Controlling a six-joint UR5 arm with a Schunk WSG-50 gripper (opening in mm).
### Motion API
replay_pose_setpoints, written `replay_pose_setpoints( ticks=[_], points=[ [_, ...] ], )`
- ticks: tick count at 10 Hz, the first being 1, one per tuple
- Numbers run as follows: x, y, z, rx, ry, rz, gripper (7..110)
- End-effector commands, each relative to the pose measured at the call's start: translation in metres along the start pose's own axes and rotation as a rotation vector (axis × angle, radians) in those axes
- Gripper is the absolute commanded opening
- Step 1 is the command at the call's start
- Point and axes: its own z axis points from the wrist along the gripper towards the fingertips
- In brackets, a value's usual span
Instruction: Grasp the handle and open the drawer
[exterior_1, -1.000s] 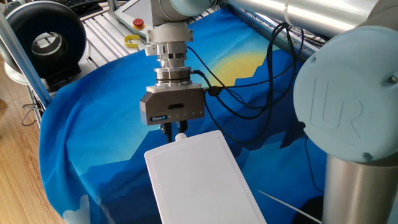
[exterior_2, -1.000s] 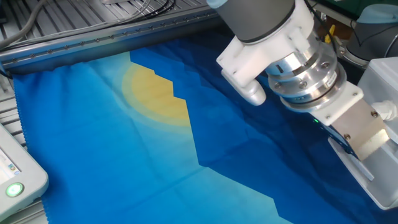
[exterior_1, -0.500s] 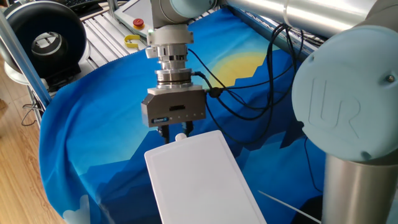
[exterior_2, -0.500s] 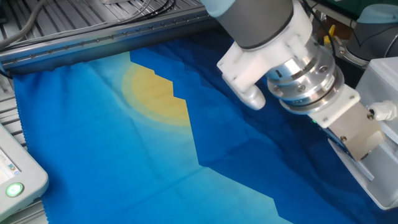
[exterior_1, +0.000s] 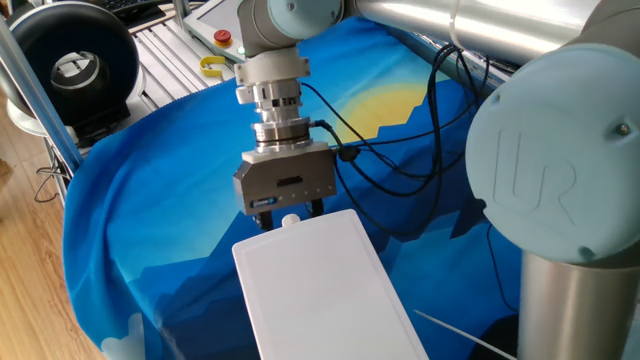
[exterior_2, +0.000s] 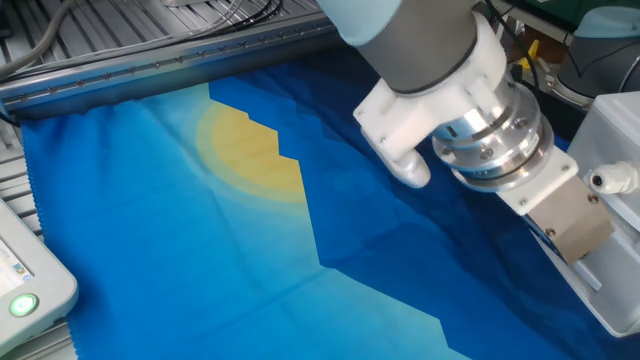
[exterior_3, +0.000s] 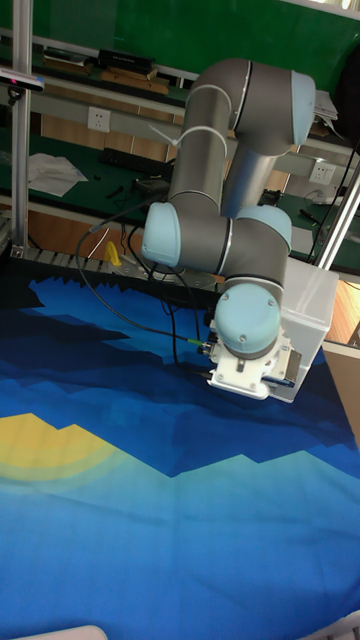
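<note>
The white box (exterior_1: 325, 288) only sits on the blue cloth (exterior_1: 222, 296), so it should get dragged along before the drawer slides out when the robot's gripper pulls the drawer's handle.
The white box (exterior_1: 320, 290) lies on the blue cloth with its narrow front toward my gripper (exterior_1: 290, 211). The handle (exterior_1: 290, 221), a small round white knob, sticks out of that front. My gripper slants down toward it and is open, with one dark finger (exterior_1: 266, 211) to the knob's left and the other to its right, not touching. In the other fixed view the knob (exterior_2: 600, 181) shows against the drawer front (exterior_2: 622, 215), which sits flush in the box; the gripper body hides the fingertips there. In the tall view the box (exterior_3: 308, 298) lies behind my wrist.
Black cables (exterior_1: 400, 170) trail from the wrist across the cloth. A yellow object (exterior_1: 212, 67) and a pendant with a red button (exterior_1: 222, 38) lie at the back. A black spool (exterior_1: 70, 65) stands on the left. A device with a green light (exterior_2: 25, 302) sits at the cloth's edge.
My gripper has come down and a little right toward the box front. Its fingers, earlier closer together, now stand wider apart on either side of the knob.
</note>
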Motion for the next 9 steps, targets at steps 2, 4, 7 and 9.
replay_pose_setpoints(
  ticks=[2, 4, 7, 9],
  points=[
    [0.0027, 0.0108, 0.0051, 0.008, -0.011, 0.027, 44],
    [0.0055, 0.0108, 0.0044, 0.013, -0.008, 0.032, 44],
    [0.0076, 0.0146, 0.004, 0.009, -0.006, 0.032, 44],
    [0.0066, 0.0137, 0.0065, 0.015, -0.009, 0.036, 44]
  ],
)
